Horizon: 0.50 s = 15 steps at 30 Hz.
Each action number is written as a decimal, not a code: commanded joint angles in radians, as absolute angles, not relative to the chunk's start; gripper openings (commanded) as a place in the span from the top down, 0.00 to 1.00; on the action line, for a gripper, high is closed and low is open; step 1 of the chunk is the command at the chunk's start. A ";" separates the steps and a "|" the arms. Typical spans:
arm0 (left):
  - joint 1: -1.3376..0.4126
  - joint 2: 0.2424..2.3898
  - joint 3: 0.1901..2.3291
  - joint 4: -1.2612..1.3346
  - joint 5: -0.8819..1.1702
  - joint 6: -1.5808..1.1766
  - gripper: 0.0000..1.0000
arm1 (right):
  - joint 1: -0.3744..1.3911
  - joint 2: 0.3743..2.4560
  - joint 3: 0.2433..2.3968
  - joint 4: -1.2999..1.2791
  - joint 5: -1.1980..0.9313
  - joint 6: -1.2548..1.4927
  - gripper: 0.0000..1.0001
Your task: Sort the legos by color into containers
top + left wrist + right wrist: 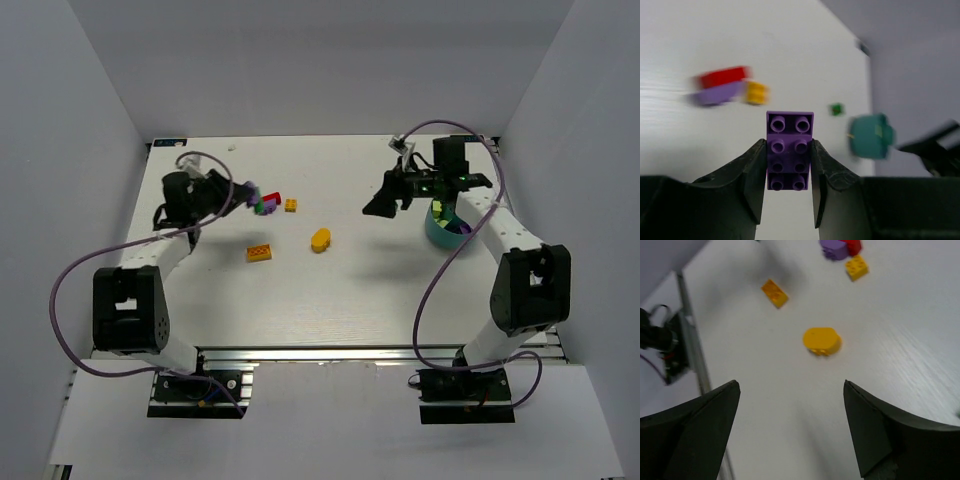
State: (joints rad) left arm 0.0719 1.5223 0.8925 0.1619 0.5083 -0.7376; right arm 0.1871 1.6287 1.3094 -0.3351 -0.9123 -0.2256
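Observation:
I should bring my open right gripper closer next until it closes on that green lego (260,207), as the green lego sticks out past the purple lego in my left gripper (251,189).
My left gripper (788,152) is shut on a purple lego (790,125), held lengthwise between the fingers, studs toward the camera, above the table. From above, this gripper (240,195) is just left of a small cluster of red, purple and yellow legos (266,202). A yellow lego (290,205), an orange lego (259,253) and an oval orange-yellow lego (320,240) lie mid-table. The teal container (445,228) stands at the right. My right gripper (383,207) hovers left of it, open and empty (791,385), with the oval lego (821,340) ahead of it.
In the left wrist view, a red lego (722,77) lies next to a purple one (717,93), with a yellow lego (756,93) beside them. A small green lego (837,109) lies near the teal container (870,136). White walls enclose the table on three sides.

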 commanded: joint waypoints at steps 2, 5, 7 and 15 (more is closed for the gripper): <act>-0.144 1.525 0.850 0.699 0.804 -1.043 0.99 | 0.259 1.703 1.365 -0.088 -1.095 0.315 0.11; -0.219 1.571 0.845 0.982 0.818 -1.182 1.00 | 0.313 1.744 1.382 0.179 -1.153 0.562 0.11; -0.245 1.620 0.841 1.128 0.815 -1.271 1.00 | 0.331 1.784 1.403 0.325 -1.181 0.653 0.11; -0.305 1.718 0.891 1.431 0.776 -1.470 1.00 | 0.344 1.807 1.434 0.403 -1.201 0.745 0.13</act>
State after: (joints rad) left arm -0.2810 1.7187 0.8532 1.2133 0.7746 -1.3827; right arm 0.3443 1.8317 1.4048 0.2703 -1.1500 0.6315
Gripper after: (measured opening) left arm 0.452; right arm 0.878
